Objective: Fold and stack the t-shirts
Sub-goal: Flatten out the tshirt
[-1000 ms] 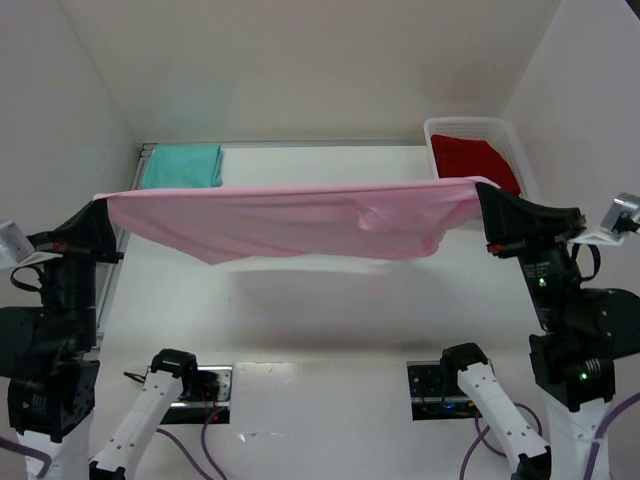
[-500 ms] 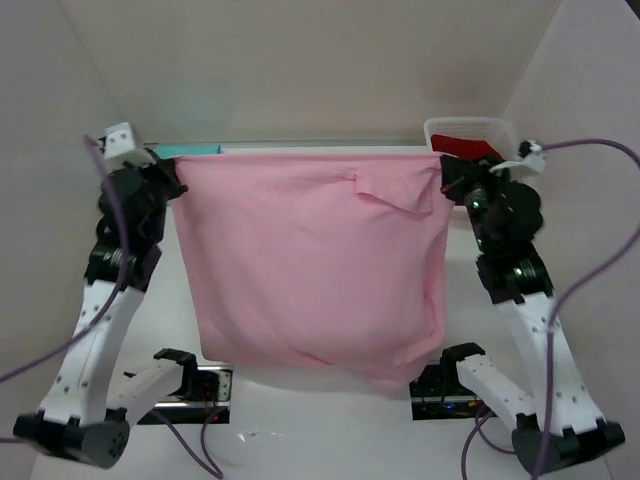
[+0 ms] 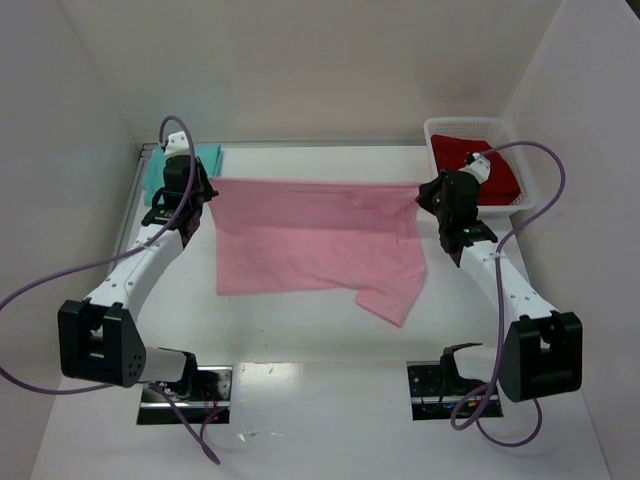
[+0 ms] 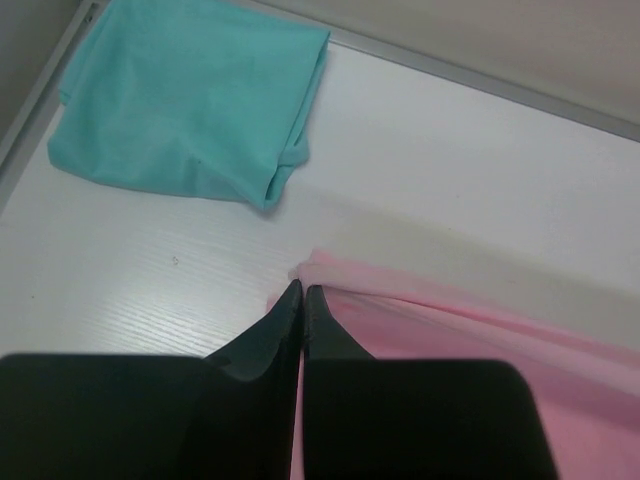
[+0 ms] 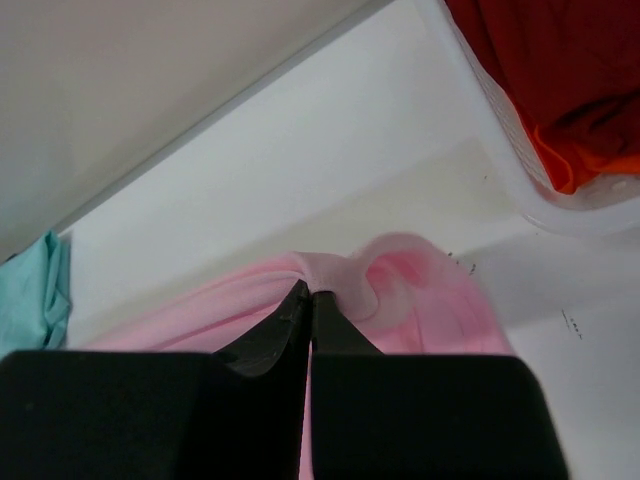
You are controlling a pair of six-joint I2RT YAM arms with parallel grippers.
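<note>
My two grippers have the pink t-shirt to straighten before folding, as its near edge lies crooked with a corner trailing (image 3: 396,306). They should both lift the t-shirt by its far edge (image 3: 310,186) and make it straight.
The pink t-shirt (image 3: 310,235) is held spread over the far half of the table, one corner trailing toward the near right. My left gripper (image 3: 207,190) is shut on its far left corner (image 4: 330,275). My right gripper (image 3: 424,195) is shut on its far right corner (image 5: 345,275). The folded teal t-shirt (image 3: 153,172) lies at the far left, just beyond my left gripper, and shows in the left wrist view (image 4: 190,95) with its far edge partly cut off. The red t-shirt (image 3: 478,165) lies in a white basket (image 3: 440,127) at the far right.
The basket's rim (image 5: 510,170) stands close to the right of my right gripper. The table's metal edge strip (image 4: 480,80) runs along the back wall. Two dark base plates (image 3: 185,385) sit at the near edge.
Both arms have swung the pink t-shirt from hanging high over the near side to the far side and lowered it; its far edge is still held above the table.
</note>
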